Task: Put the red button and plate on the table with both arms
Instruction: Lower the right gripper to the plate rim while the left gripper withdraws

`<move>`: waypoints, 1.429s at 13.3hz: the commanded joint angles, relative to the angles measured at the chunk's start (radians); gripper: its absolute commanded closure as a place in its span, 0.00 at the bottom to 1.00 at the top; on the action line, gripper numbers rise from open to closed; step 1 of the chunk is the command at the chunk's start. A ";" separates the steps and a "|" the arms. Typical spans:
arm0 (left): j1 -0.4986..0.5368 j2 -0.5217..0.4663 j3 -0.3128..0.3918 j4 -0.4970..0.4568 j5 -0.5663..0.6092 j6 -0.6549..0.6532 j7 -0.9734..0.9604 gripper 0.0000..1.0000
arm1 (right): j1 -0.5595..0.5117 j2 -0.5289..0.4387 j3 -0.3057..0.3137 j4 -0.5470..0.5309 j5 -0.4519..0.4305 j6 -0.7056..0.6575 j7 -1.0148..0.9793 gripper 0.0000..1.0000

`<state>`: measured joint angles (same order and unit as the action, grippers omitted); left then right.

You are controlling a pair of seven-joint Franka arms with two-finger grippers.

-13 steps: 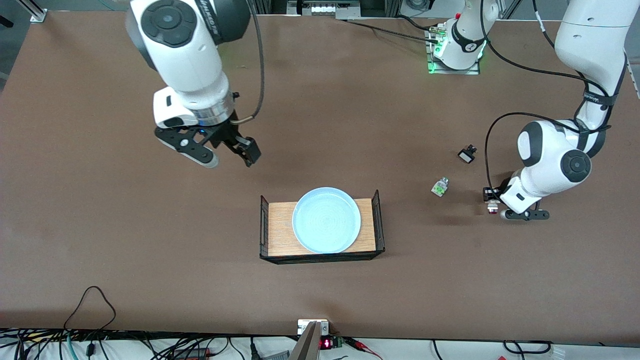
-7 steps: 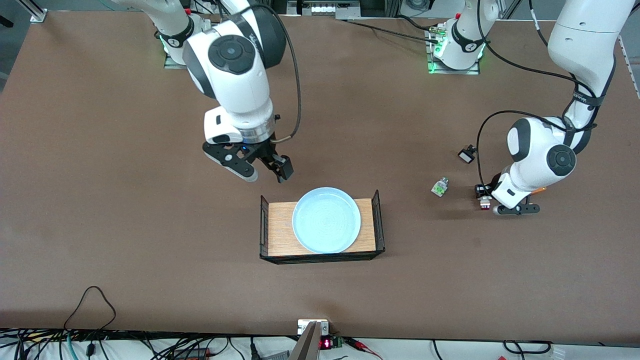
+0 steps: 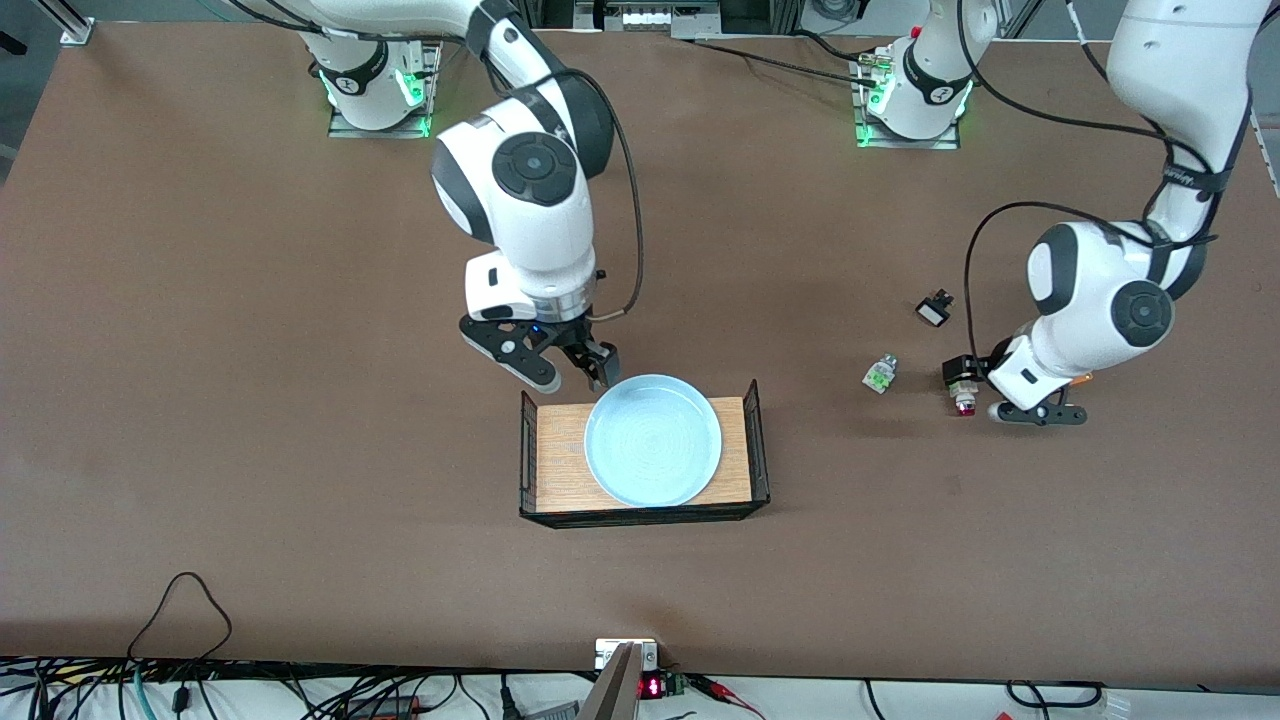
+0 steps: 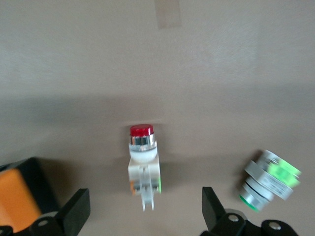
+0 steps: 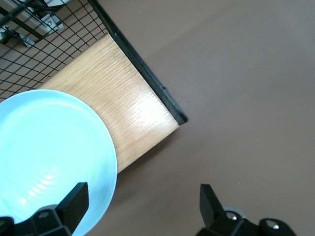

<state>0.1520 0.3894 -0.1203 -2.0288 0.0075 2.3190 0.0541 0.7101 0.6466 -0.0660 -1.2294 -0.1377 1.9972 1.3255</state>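
Note:
The pale-blue plate's rim juts (image 3: 648,380) out past the wooden tray's open edge. So the plate (image 3: 654,440) will come loose when I lift, and the tray will stay behind.
The red button (image 3: 963,401) lies on the table (image 3: 300,450) at the left arm's end. In the left wrist view the red button (image 4: 143,161) lies in the gap of my open left gripper (image 4: 143,216), touching neither finger. The left gripper (image 3: 992,397) hangs low over it. The pale-blue plate (image 3: 653,440) rests on a small wooden tray. My right gripper (image 3: 572,375) is open at the plate's rim on the side farther from the front camera. In the right wrist view the right gripper (image 5: 142,204) has one finger over the plate (image 5: 49,157) and one over bare table.
The wooden tray (image 3: 560,450) has black wire ends and also shows in the right wrist view (image 5: 118,93). A green-capped button (image 3: 879,373) lies beside the red one and shows in the left wrist view (image 4: 268,179). A small black-and-white part (image 3: 934,308) lies farther back. An orange box (image 4: 15,201) sits by a left finger.
My right arm has swung from over bare table toward the middle and come down to the plate's rim. My left gripper has shifted slightly toward the green-capped button.

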 commanded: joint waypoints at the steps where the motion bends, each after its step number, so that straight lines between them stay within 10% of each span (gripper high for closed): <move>1: 0.006 -0.038 -0.006 0.147 0.003 -0.227 0.052 0.00 | 0.022 0.097 -0.012 0.111 -0.043 0.003 0.047 0.00; 10: -0.008 -0.040 -0.006 0.645 -0.015 -0.720 0.069 0.00 | 0.023 0.168 -0.028 0.119 -0.051 0.097 0.063 0.07; 19: -0.101 -0.109 0.077 0.662 -0.014 -0.757 0.017 0.00 | 0.043 0.179 -0.046 0.137 -0.057 0.087 0.067 0.27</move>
<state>0.0638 0.2945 -0.0553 -1.3583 0.0072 1.5810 0.0965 0.7397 0.8014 -0.1013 -1.1343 -0.1753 2.0956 1.3668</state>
